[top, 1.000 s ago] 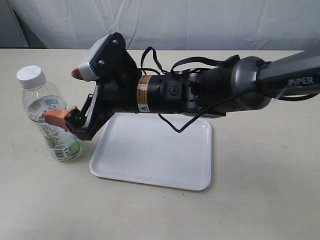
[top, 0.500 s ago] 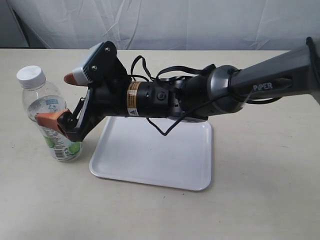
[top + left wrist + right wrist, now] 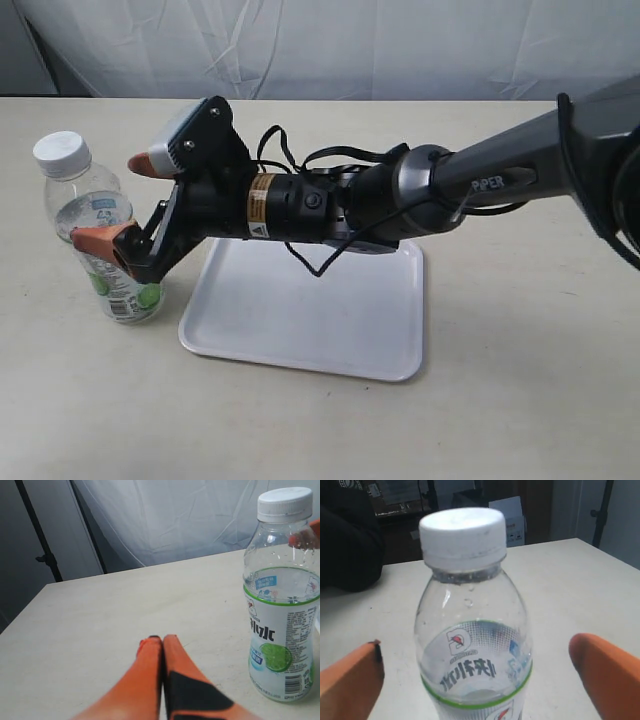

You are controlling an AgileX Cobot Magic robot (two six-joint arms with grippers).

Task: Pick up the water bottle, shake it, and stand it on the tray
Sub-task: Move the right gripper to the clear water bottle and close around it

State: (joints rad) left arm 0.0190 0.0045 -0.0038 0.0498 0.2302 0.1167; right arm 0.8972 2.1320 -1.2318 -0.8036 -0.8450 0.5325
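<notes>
The water bottle's upper body (image 3: 471,600) looks clear to below the label's top edge, so I expect the water to slosh low inside when I shake it.
The water bottle (image 3: 78,205) stands upright on the table, left of the white tray (image 3: 320,320). It is clear, with a white cap and a green-edged label. My right gripper (image 3: 116,200) reaches across from the right and is open, one orange finger on each side of the bottle's upper body. The right wrist view shows the bottle (image 3: 470,630) centred in the right gripper (image 3: 477,667), with gaps between it and both fingertips. My left gripper (image 3: 161,640) is shut on nothing, well above the table. The bottle (image 3: 282,630) stands beside it, apart from it.
The beige table (image 3: 520,380) stretches round the tray, with a white cloth backdrop (image 3: 400,50) behind it. My right arm (image 3: 420,190) hangs over the tray's far edge. A dark stand (image 3: 45,555) is past the table edge.
My right gripper has slid a little to the left, so its open fingers now sit further round the bottle. The bottle and tray have not moved.
</notes>
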